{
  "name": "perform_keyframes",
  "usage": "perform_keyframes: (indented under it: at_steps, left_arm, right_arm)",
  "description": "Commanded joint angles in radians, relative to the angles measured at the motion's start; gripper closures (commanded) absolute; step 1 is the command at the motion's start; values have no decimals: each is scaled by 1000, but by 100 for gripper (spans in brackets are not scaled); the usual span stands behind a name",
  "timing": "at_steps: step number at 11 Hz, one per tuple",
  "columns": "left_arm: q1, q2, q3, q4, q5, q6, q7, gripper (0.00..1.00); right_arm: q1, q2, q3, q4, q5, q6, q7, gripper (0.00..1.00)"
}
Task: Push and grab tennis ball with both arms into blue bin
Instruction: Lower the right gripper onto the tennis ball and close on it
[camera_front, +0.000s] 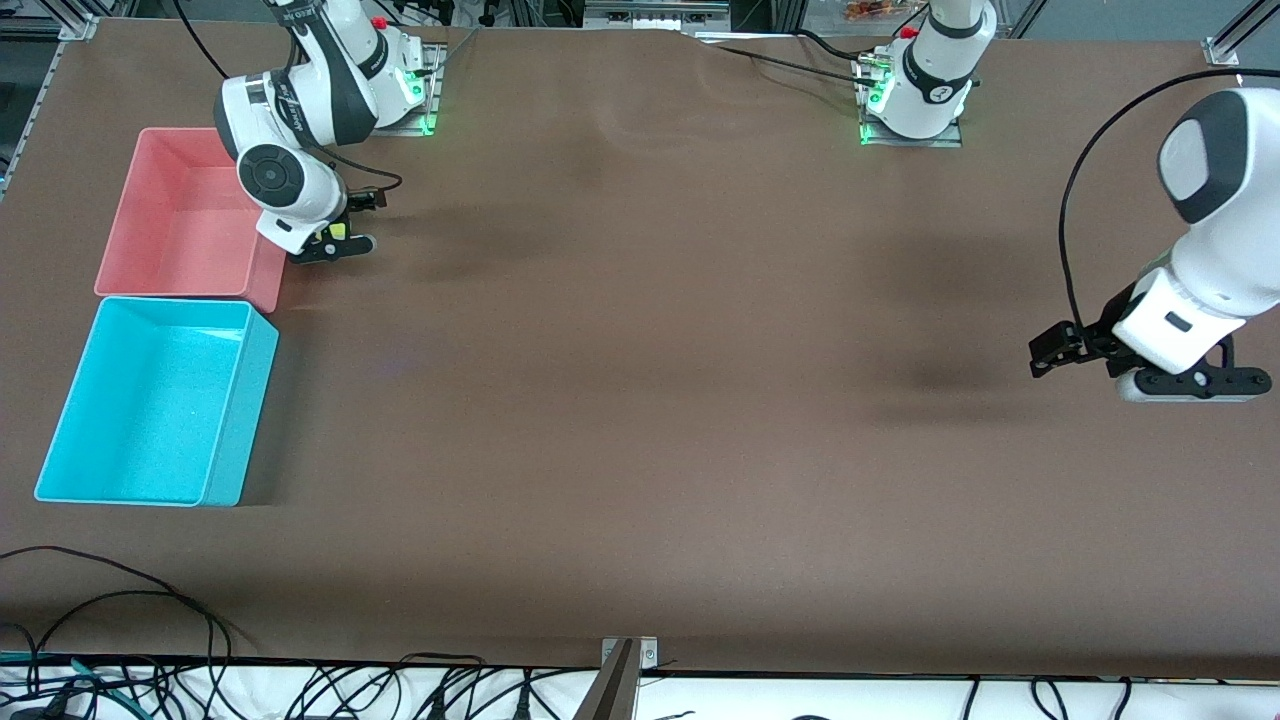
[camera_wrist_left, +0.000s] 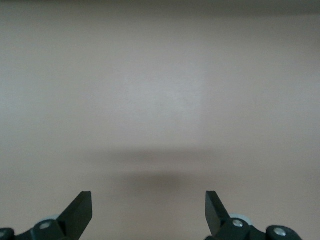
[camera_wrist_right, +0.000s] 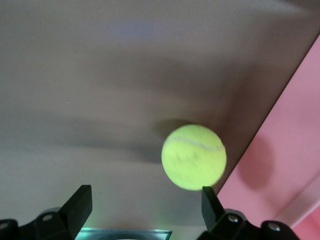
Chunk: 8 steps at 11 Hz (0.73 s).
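My right gripper is open and easing in, and a gap separates the tennis ball from the pink bin's side. So it should keep moving in slowly, open, until its fingers are on both sides of the ball.
The tennis ball is a small yellow-green ball on the brown table beside the pink bin's wall. In the right wrist view the tennis ball lies just ahead of one fingertip, not between the fingers. My right gripper is low at the ball, open and empty, as the right wrist view shows. My left gripper waits open and empty over bare table at the left arm's end, and the left wrist view shows only table. The blue bin stands empty, nearer the front camera than the pink bin.
A pink bin stands empty at the right arm's end, touching the blue bin, and its wall shows in the right wrist view. Cables lie along the table's front edge.
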Motion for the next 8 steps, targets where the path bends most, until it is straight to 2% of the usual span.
perform_keyframes:
  at_steps: [1,3,8]
  left_arm:
    - [-236,-60,232,5,-77,-38,97,0]
    - [-330,-75,287,6,-75,-67,117,0]
    - [-325,-83,284,9,-74,-67,131,0]
  right_arm:
    - [-9,32,-3,-27,-45,29,23,3]
    - [-10,32,-4,-41,-68,31,24,3]
    - [-17,48,-7,-37,-115,23,23,3]
